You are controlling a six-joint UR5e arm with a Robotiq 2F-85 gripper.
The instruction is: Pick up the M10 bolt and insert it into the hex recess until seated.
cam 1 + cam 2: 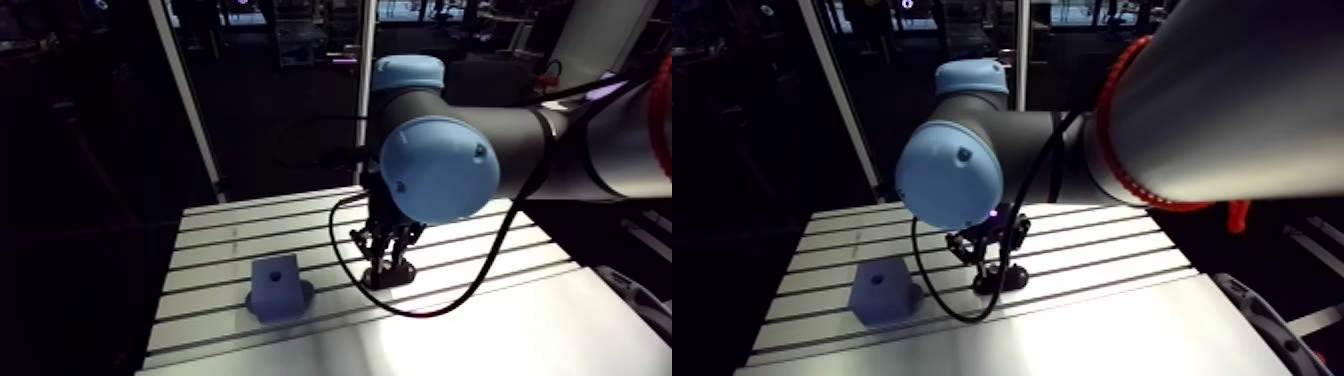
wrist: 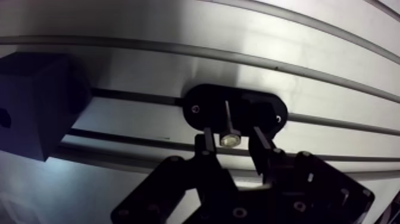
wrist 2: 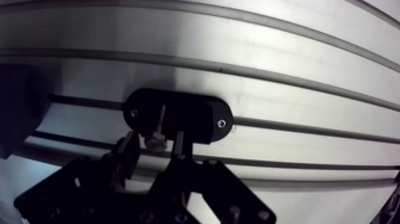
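Observation:
I expect the M10 bolt (image 2: 230,140) to come free by itself and leave the black oval holder behind when I lift, because screws (image 2: 195,109) hold the holder's ends in place.
The M10 bolt (image 2: 228,138) stands head-up in a black oval holder (image 2: 262,108) on the slotted table, its shank running down into the holder. My gripper (image 2: 232,140) is lowered over it, one finger on each side of the bolt head with a small gap on both sides, so it is open. The blue-grey block (image 1: 277,285) with the recess in its top sits to the left of the gripper (image 1: 388,250) in the arm view. In the wrist view, that block (image 2: 36,104) is a dark shape off to the side of the holder.
The aluminium table (image 1: 230,235) has long slots running across it. The holder is fixed over one slot by a screw (image 2: 195,108) at each end. A black cable (image 1: 340,265) loops down beside the gripper.

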